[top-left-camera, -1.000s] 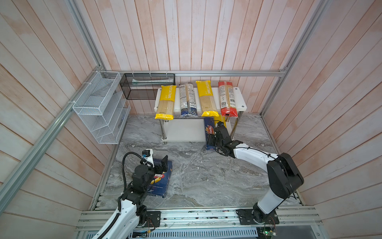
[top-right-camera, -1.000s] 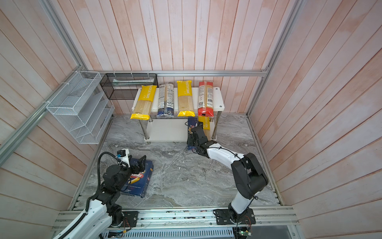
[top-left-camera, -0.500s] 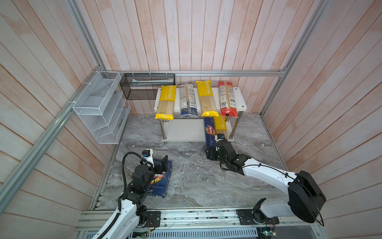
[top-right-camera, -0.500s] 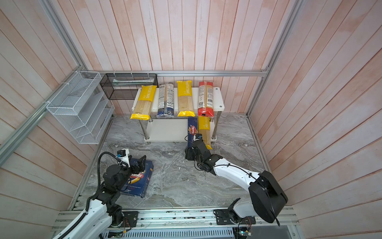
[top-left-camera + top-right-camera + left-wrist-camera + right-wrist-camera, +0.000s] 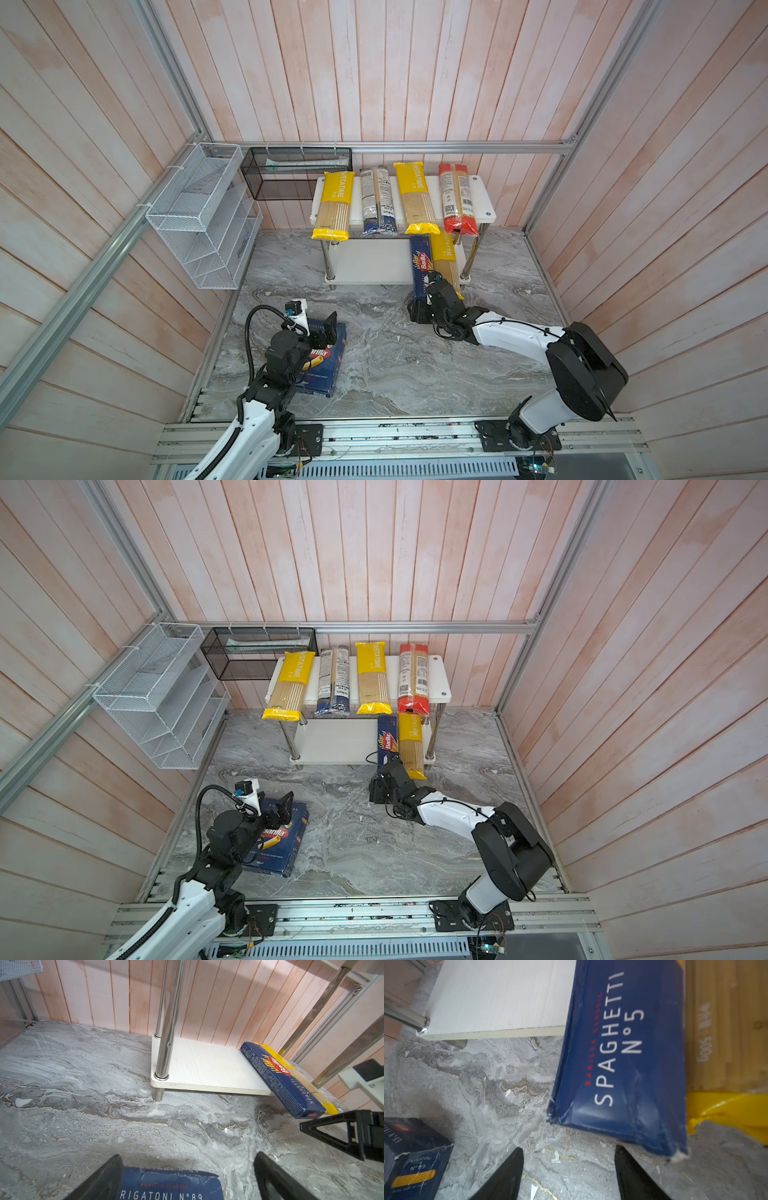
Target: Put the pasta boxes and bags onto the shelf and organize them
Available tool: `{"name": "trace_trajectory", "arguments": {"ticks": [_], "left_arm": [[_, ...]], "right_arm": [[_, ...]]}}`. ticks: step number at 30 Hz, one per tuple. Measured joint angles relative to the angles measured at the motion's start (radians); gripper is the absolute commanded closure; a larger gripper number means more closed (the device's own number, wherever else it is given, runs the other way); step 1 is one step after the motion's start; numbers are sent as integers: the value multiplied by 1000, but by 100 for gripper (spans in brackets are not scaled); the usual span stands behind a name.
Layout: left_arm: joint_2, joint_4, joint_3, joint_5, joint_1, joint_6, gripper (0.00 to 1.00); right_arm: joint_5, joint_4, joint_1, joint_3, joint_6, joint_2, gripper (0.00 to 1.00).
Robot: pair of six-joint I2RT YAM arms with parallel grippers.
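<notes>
The rigatoni box's far end (image 5: 340, 329) points toward the shelf, away from my right gripper, so my left gripper should turn the box (image 5: 325, 377) before both grippers take it.
The shelf (image 5: 484, 201) carries four bags on its top board: yellow (image 5: 334, 205), dark-blue-ended (image 5: 377, 199), yellow (image 5: 415, 197) and red-ended (image 5: 456, 197). On the lower board (image 5: 365, 262) the narrow spaghetti box (image 5: 419, 262) and another yellow bag (image 5: 445, 259) lie side by side, near ends sticking out past the front edge. My right gripper (image 5: 420, 300) is open just in front of that box end (image 5: 623, 1064), holding nothing. The wide rigatoni box (image 5: 322, 365) lies flat on the floor at the left. My left gripper (image 5: 187, 1165) hovers open over its far end.
A white wire rack (image 5: 199, 216) hangs on the left wall and a black mesh basket (image 5: 297, 172) on the back wall beside the shelf. Chrome legs (image 5: 166, 1022) stand at the shelf corners. Grey marble floor (image 5: 395, 365) stretches between the two arms.
My right gripper has drawn back from the shelf toward the front and opened slightly wider, leaving the spaghetti box on the lower board. The left arm has not moved.
</notes>
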Motion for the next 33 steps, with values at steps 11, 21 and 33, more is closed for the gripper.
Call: {"name": "trace_trajectory", "arguments": {"ticks": [11,21,33], "left_arm": [[0,-12,6,-23,23,-20,0],[-12,-80,35,-45,33,-47,0],[62,-413,267,-99,61,-271,0]], "right_arm": [[-10,10,-35,27,-38,27,30],[-87,7,-44,64,-96,53,30],[-143,-70,77,4,-155,-226,27]]}}
